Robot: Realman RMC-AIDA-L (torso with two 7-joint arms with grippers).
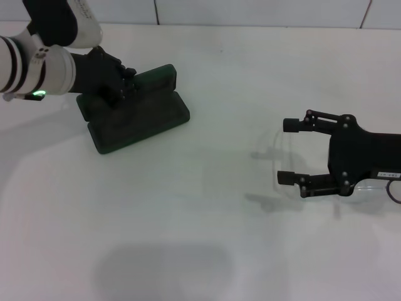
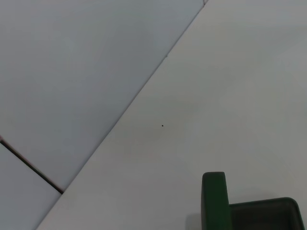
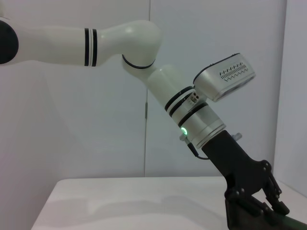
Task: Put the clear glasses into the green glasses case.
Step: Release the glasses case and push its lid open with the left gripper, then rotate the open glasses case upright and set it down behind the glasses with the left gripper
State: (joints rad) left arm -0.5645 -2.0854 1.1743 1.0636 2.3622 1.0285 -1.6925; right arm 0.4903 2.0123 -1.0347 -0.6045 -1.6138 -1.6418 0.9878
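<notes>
I need to drag the green glasses case (image 1: 143,124) over with my left gripper first and set it straight beside the glasses, because the case lies slanted and far from the clear glasses.
The green glasses case (image 1: 141,119) lies open at the table's far left, its lid (image 1: 155,78) raised. My left gripper (image 1: 125,83) is shut on the lid's edge; the left wrist view shows mostly white table and wall, with the lid edge (image 2: 214,201) and the case's inside (image 2: 263,215) at the lower right. In the right wrist view the left gripper (image 3: 266,197) is seen from afar, pressing down on the case (image 3: 288,224). The clear glasses (image 1: 276,149) rest on the table at the right, faint and partly hidden. My right gripper (image 1: 285,152) hangs open over them, one finger on each side of the frame.
The white table (image 1: 200,238) meets a white tiled wall (image 1: 250,9) along its far edge. A soft dark shadow (image 1: 160,273) falls on the table near the front. The left arm's white links (image 3: 120,40) reach in from high on the left.
</notes>
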